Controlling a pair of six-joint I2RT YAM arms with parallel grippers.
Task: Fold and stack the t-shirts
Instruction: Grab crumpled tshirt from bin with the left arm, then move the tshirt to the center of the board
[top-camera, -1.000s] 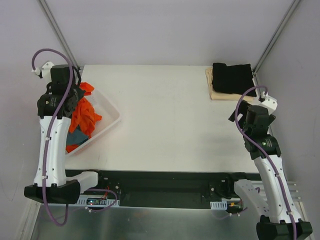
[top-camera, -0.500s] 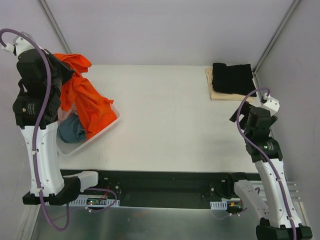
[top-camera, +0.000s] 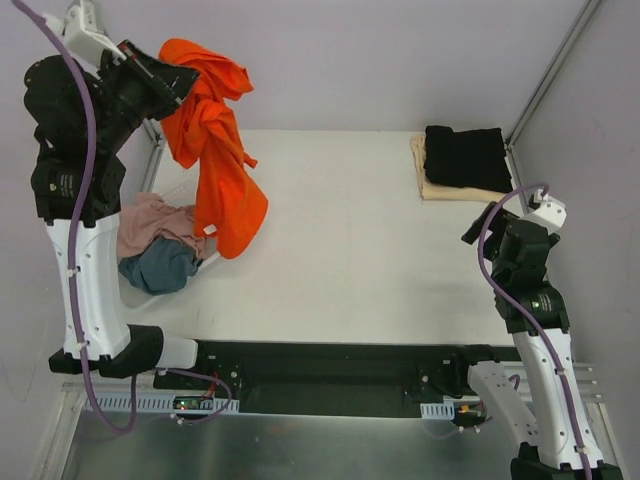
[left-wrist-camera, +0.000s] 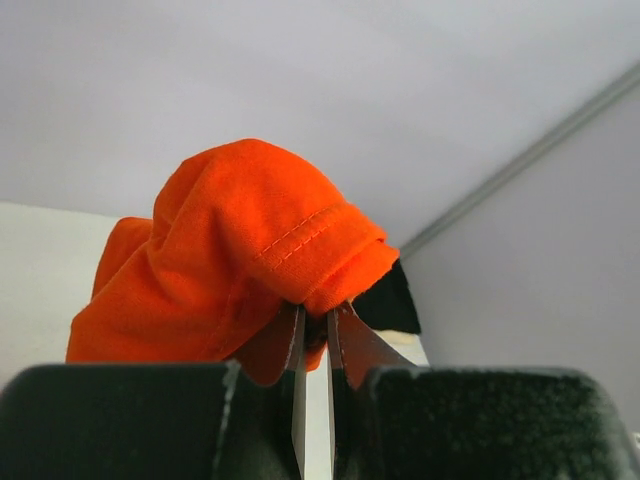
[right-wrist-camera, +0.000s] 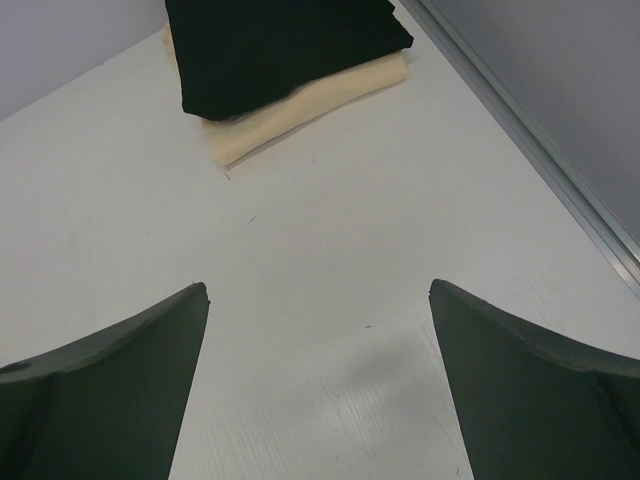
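Observation:
I go on moving my left gripper toward the open middle of the table (top-camera: 350, 225) and let go there, as the orange-red t-shirt (top-camera: 222, 175) hangs free of the tub's shirts.
My left gripper (top-camera: 178, 82) is raised high at the back left and shut on the orange-red t-shirt (top-camera: 215, 160), which hangs down over the table's left side; in the left wrist view the cloth (left-wrist-camera: 250, 250) bunches over my closed gripper (left-wrist-camera: 315, 312). A dusty pink shirt (top-camera: 150, 218) and a grey-blue shirt (top-camera: 160, 268) lie in the tub at left. A folded black shirt (top-camera: 462, 155) lies on a folded cream-beige shirt (top-camera: 440, 187) at the back right, also in the right wrist view (right-wrist-camera: 280, 45). My right gripper (right-wrist-camera: 318, 295) is open and empty above the table near that stack.
The white plastic tub (top-camera: 207, 261) sits at the table's left edge, mostly hidden by cloth. A metal frame rail (right-wrist-camera: 530, 140) runs along the table's right edge. Bare white table (top-camera: 340, 240) lies between the tub and the stack.
My left gripper has risen and swung right, lifting the orange-red shirt out of the tub so it hangs free. The pink and grey-blue shirts are now uncovered. The right arm has barely moved.

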